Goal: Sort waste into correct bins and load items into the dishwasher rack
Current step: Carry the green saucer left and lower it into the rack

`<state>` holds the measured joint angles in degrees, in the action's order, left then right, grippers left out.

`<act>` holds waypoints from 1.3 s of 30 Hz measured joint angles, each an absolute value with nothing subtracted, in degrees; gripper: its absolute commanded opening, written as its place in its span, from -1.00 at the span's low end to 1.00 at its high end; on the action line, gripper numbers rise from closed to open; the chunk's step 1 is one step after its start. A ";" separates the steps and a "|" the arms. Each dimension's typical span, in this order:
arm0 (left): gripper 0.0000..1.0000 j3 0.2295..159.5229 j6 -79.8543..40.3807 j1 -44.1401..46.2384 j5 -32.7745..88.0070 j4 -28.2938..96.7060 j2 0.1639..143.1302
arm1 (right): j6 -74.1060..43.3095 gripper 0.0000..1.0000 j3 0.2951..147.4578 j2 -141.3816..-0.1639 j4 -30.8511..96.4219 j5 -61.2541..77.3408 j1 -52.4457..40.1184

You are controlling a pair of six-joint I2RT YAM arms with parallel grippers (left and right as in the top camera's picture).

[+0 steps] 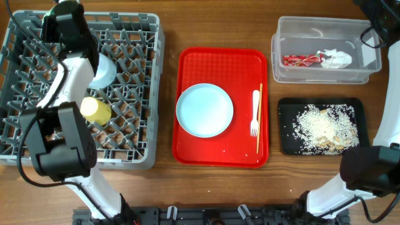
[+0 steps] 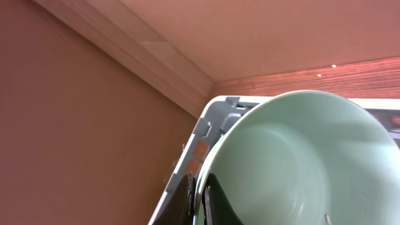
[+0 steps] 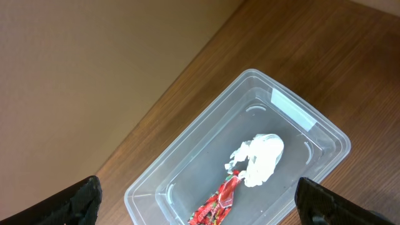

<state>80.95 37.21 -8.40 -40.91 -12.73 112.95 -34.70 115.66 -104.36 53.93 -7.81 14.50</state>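
Observation:
The pale green bowl hangs over the rack's far rim (image 1: 49, 10), so the robot's left gripper should pull it back and set it down on the rack's pegs (image 1: 46, 51), next to the pale blue bowl.
My left gripper (image 2: 201, 187) is shut on the rim of the pale green bowl (image 2: 300, 162), over a far corner of the grey dishwasher rack (image 1: 147, 94); in the overhead view the arm hides the gripper. A pale blue bowl (image 1: 103, 70) and the yellow cup (image 1: 95, 110) sit in the rack. The pale plate (image 1: 204, 110), white fork (image 1: 255, 112) and chopsticks (image 1: 260, 119) lie on the red tray (image 1: 187, 62). My right gripper (image 3: 203, 203) is open above the clear tub (image 3: 187, 144), which holds the red wrapper (image 3: 215, 203) and the tissue (image 3: 259, 157).
The black tray (image 1: 287, 106) holds rice-like scraps (image 1: 325, 128), in front of the clear tub (image 1: 325, 76). Bare wooden table shows between the rack, the red tray and the bins. A plain wall stands behind the table.

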 measured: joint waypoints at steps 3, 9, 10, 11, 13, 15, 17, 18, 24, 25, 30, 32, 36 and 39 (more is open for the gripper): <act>-0.92 80.95 37.21 -9.63 -40.95 -12.67 112.95 | -34.70 0.99 115.66 -104.38 53.93 -7.81 14.50; -0.92 80.95 38.20 -13.61 -41.12 -12.51 112.95 | -34.70 0.99 115.66 -104.38 53.93 -7.81 14.50; -0.92 80.95 39.03 -14.28 -41.23 -12.91 112.95 | -34.70 1.00 115.66 -104.36 53.93 -7.81 14.50; -0.92 80.95 39.79 -14.96 -41.30 -13.58 112.95 | -34.70 0.99 115.66 -104.36 53.93 -7.81 14.50; -0.92 80.95 41.74 -16.86 -41.30 -15.51 112.97 | -34.70 1.00 115.66 -104.36 53.93 -7.79 14.50; -0.92 80.95 43.53 -18.39 -41.23 -15.53 112.97 | -34.70 0.99 115.66 -104.36 53.93 -7.81 14.50; -0.92 80.95 44.62 -19.51 -41.01 -15.55 112.97 | -34.70 1.00 115.66 -104.36 53.93 -7.81 14.50; -0.92 80.95 45.04 -19.68 -40.82 -15.55 112.97 | -34.70 1.00 115.66 -104.36 53.93 -7.81 14.50; -0.92 80.95 48.14 -19.44 -39.09 -15.68 113.73 | -34.70 1.00 115.66 -104.38 53.93 -7.81 14.50; -0.92 80.95 48.23 -19.33 -39.09 -15.70 114.26 | -34.70 0.99 115.66 -104.38 53.95 -7.79 14.50; -0.91 81.03 48.86 -18.46 -39.62 -16.53 116.73 | -34.70 1.00 115.66 -104.36 53.93 -7.81 14.50; -0.89 81.28 48.86 -18.35 -39.53 -16.67 116.73 | -34.70 0.99 115.66 -104.36 53.93 -7.81 14.50; -0.81 81.28 49.04 -18.09 -39.53 -16.91 116.79 | -34.70 0.99 115.66 -104.36 53.93 -7.81 14.50; -0.73 81.28 49.01 -17.80 -39.55 -16.88 116.81 | -34.70 0.99 115.66 -104.36 53.93 -7.81 14.50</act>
